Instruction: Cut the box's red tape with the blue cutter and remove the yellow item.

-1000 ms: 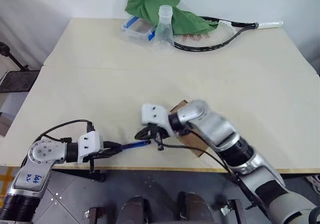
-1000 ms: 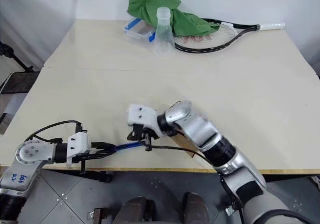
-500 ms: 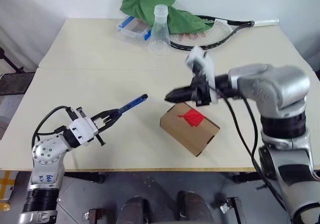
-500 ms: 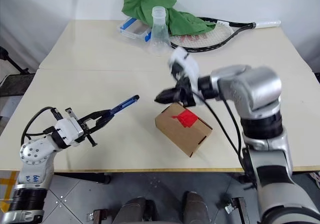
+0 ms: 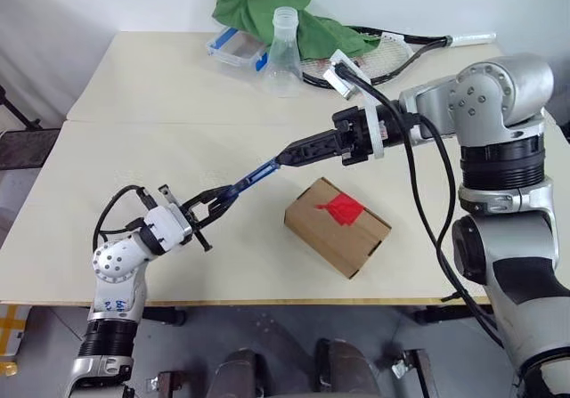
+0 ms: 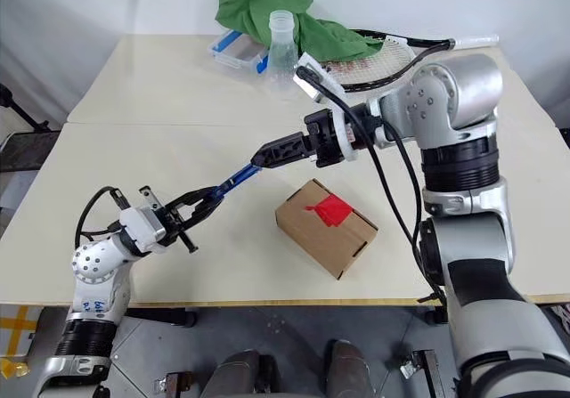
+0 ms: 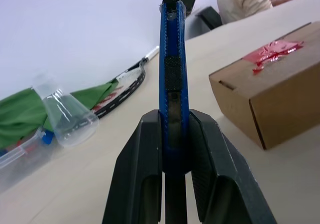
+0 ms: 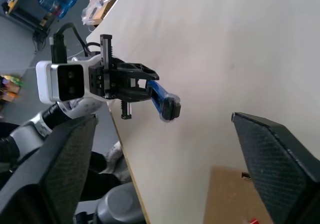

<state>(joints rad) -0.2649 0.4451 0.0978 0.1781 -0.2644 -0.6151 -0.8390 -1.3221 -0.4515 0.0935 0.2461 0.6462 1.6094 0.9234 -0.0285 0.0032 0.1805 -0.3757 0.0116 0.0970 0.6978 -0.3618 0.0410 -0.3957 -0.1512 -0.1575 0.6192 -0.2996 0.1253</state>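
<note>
I expect the cutter's narrow tip, hidden in my left gripper, to point forward when I carry the cutter, because the blue cutter's black end (image 8: 171,108) faces my right gripper.
The brown box (image 5: 334,236) lies flat near the table's front, with the red tape (image 5: 342,207) on its top face. My left gripper (image 5: 216,202) is shut on the blue cutter (image 5: 251,179), which slants up and to the right above the table, left of the box. The right gripper (image 5: 290,156) reaches in from the right, open, its fingertips at the cutter's far end. In the right wrist view the cutter's end (image 8: 169,107) sits between the two wide-apart fingers (image 8: 75,149). The left wrist view shows the cutter (image 7: 172,73) clamped between the pads, the box (image 7: 280,98) beside it. A yellow item is at the bottom left of the head views.
At the table's far side lie a green cloth (image 5: 258,6), a clear flask (image 5: 283,52), a clear container with blue trim (image 5: 233,47) and a tennis racket (image 5: 392,49). The table's front edge (image 5: 267,302) runs just below the box. A person (image 7: 245,1) sits beyond the table.
The right gripper rose from the front edge, swung to the box's far side and opened. The left gripper lifted the cutter and tilted it up toward the right fingertips.
</note>
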